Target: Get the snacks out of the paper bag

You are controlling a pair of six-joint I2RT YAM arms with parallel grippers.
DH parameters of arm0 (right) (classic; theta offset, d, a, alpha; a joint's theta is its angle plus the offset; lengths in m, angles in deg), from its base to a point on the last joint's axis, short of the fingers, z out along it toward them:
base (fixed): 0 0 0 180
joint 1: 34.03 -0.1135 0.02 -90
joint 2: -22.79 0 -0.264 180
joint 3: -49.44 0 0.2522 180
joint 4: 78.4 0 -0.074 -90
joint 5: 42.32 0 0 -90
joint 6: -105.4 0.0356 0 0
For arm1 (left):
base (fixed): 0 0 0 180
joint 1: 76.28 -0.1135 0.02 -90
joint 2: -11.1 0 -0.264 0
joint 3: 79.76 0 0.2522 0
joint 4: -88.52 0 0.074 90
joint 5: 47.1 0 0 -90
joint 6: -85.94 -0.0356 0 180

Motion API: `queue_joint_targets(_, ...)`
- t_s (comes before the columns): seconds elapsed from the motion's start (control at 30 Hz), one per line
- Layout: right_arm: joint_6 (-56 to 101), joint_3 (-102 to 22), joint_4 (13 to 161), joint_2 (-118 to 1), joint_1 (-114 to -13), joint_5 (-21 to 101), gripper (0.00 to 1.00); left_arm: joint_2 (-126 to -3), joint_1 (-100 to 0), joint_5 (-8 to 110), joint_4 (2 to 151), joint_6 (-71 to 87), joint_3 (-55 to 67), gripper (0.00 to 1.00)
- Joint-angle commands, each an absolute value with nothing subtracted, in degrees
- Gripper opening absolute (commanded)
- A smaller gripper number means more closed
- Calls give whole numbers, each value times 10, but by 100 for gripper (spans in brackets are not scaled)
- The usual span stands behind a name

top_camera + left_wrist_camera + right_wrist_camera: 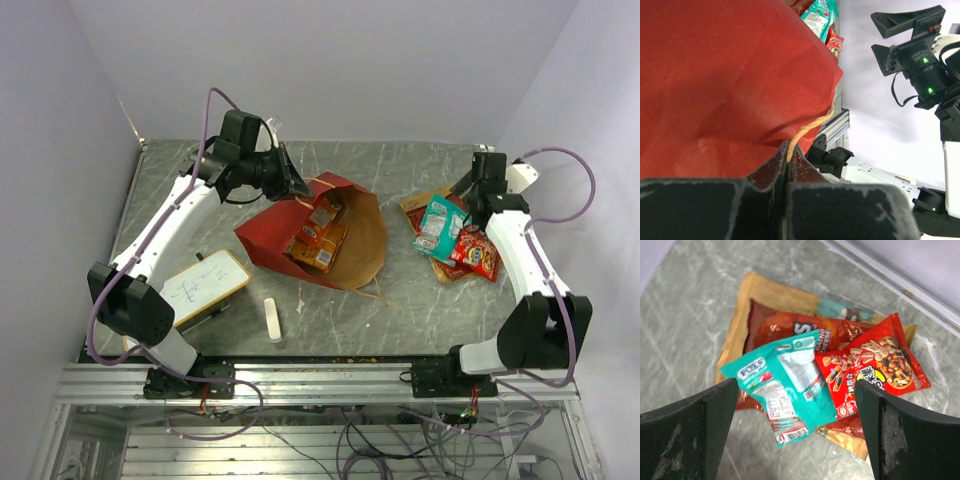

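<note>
My right gripper will next move away from the pile of packets and reach into the paper bag toward an orange packet [321,250], because the bag's opening [366,246] stands open toward that gripper.
The paper bag [285,235], red outside and brown inside, lies on its side mid-table with its mouth toward the front right. Orange packets [318,243] lie inside it. My left gripper [296,186] is shut on the bag's tan handle [807,131] at the bag's far edge; the red bag wall [725,80] fills the left wrist view. A pile of snacks lies at the right: a teal packet [438,225] on top, a red packet [478,255] and a brown-orange one beneath. My right gripper [468,195] hovers open above the teal packet [785,382] and red packet [875,367].
A small whiteboard [203,285] lies at the front left, by the left arm. A white eraser bar [272,320] lies near the front edge. The table's metal rail [320,375] runs along the front.
</note>
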State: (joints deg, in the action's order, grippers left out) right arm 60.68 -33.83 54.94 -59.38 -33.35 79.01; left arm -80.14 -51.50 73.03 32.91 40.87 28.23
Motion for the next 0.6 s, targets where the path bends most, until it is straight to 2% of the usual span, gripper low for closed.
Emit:
queue_joint_targets(0.0, 517, -294, 598, -554, -336, 650, 100, -785, -519, 754, 328, 393, 283, 7)
queue_joint_targets(0.17, 519, -259, 549, -517, -397, 511, 100, -763, -518, 781, 352, 412, 247, 7)
queue_joint_targets(0.3, 526, -231, 534, -468, -489, 505, 99, -744, -518, 785, 356, 413, 219, 7)
queue_joint_targets(0.43, 561, -220, 501, -433, -512, 441, 96, -730, -518, 793, 365, 417, 207, 7)
queue_joint_targets(0.57, 549, -203, 483, -382, -543, 459, 96, -717, -518, 803, 392, 437, 191, 7)
